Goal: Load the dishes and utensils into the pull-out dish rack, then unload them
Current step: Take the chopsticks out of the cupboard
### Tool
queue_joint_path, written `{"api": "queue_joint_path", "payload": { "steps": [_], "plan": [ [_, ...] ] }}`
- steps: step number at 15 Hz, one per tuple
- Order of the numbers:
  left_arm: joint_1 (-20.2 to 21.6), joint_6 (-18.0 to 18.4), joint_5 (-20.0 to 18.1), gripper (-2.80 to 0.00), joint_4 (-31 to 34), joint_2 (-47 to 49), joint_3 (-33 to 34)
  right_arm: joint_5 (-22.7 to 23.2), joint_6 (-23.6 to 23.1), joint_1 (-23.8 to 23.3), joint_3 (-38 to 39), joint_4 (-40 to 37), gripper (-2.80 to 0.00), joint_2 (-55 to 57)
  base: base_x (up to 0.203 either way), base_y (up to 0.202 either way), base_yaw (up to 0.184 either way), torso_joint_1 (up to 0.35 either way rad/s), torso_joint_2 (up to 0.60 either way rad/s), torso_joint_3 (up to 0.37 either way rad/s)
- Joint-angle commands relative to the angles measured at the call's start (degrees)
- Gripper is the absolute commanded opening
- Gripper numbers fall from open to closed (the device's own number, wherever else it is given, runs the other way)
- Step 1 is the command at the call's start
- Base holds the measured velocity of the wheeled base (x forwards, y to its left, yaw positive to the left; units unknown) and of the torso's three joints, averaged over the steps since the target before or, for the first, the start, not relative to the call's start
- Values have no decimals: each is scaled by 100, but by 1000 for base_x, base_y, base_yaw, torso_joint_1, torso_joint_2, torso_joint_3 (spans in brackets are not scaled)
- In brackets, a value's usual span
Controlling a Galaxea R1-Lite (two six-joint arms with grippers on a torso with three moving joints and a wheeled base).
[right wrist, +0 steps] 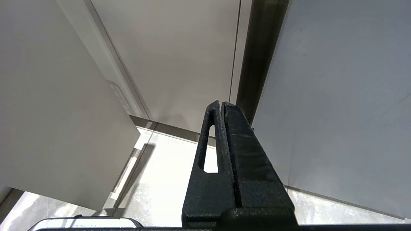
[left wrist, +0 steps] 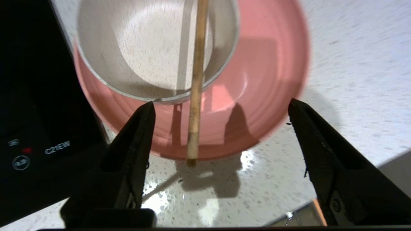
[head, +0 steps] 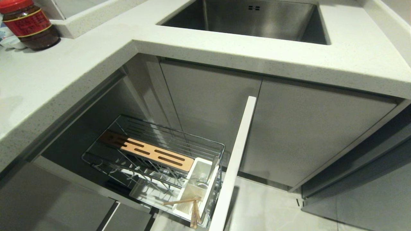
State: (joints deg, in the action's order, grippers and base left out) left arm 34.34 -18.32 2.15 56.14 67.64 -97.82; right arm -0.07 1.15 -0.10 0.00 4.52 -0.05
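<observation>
The sideways chopstick (head: 178, 201) points away from the other chopsticks (head: 195, 215) in the white utensil holder. I expect it to come free by itself when I pull.
On the speckled countertop (left wrist: 353, 64) in the left wrist view, a pink plate (left wrist: 266, 80) carries an off-white bowl (left wrist: 144, 48). One wooden chopstick (left wrist: 196, 83) lies across both, its end jutting past the plate's rim. My left gripper (left wrist: 221, 102) hovers open over that end, jaws wide on either side and touching nothing. The pull-out dish rack (head: 179, 134) stands drawn out below the counter, and more chopsticks (head: 181, 202) rest in its white utensil holder (head: 205, 189). My right gripper (right wrist: 221, 103) hangs shut and empty by the cabinet fronts. Neither arm shows in the head view.
A black induction cooker (left wrist: 35, 96) sits right beside the plate. The rack's white cabinet front (head: 236, 160) juts out into the floor space. A steel sink (head: 250, 19) is set in the counter above, and a red-lidded jar (head: 30, 25) stands at the far left.
</observation>
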Motion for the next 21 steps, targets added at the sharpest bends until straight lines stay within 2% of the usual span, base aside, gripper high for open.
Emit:
{"api": "queue_joint_path", "payload": {
  "steps": [1,2,3,5,8,11,14,16,19,21],
  "plan": [
    [2,-91,5,0,-8,-301,-281,0,0,1,153,5,-280,5,0,0,0,0,0,0],
    [-2,-186,7,0,-123,-388,-446,-1,0,1,151,5,-280,5,0,0,0,0,0,0],
    [-41,-250,39,-280,-361,-480,-679,-1,0,1,158,5,-280,5,0,0,0,0,0,0],
    [-544,-394,206,-280,-970,-556,-978,0,0,1,153,5,-280,5,0,0,0,0,0,0],
    [-1800,-577,324,-280,-1681,-506,-1257,-1,0,1,149,5,-280,5,0,0,0,0,0,0],
    [-3198,-1192,544,-280,-1840,-296,-1236,-1,0,1,158,5,-280,5,0,0,0,0,0,0],
    [-4617,-1417,620,-280,-1234,351,-1173,-1,0,1,149,5,-280,5,0,0,0,0,0,0],
    [-5554,-1471,629,-280,-470,942,-1148,6,0,1,153,5,-280,5,0,0,0,0,0,0],
    [-5862,-1400,538,-280,532,1888,-1155,0,0,1,153,5,-280,5,0,0,0,0,0,0],
    [-6086,-1313,72,-280,1183,2357,-1164,0,0,1,152,5,-280,5,0,0,0,0,0,0]
  ]
}}
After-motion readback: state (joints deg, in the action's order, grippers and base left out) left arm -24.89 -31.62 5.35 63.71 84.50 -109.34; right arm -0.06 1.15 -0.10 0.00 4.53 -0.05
